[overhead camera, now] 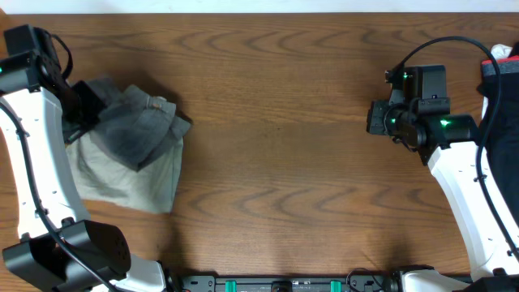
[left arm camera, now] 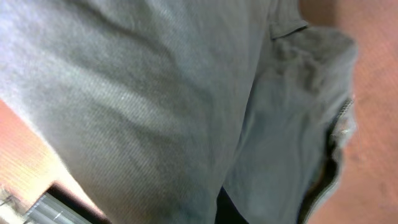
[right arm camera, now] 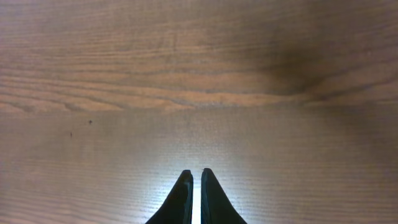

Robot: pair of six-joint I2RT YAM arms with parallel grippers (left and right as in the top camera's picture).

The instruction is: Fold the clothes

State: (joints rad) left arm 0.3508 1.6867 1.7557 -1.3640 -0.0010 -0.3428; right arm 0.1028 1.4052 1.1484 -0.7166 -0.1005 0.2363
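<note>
My left gripper should release the grey trousers' edge, press on the grey trousers' middle and push the stack farther back, with the grey trousers bunched on the khaki trousers.
Two pairs of trousers lie stacked at the table's left. The mid-grey trousers sit bunched on top of the flatter khaki trousers. My left gripper is at the grey pair's left edge and shut on its cloth. In the left wrist view the grey trousers fill the frame and hide most of the fingers; a zip edge shows at the right. My right gripper hovers far to the right over bare wood, slightly open with nothing between its fingers.
The wooden table stretches between the two arms. A dark and white object sits at the far right edge behind the right arm. The left arm's base and a black rail line the front edge.
</note>
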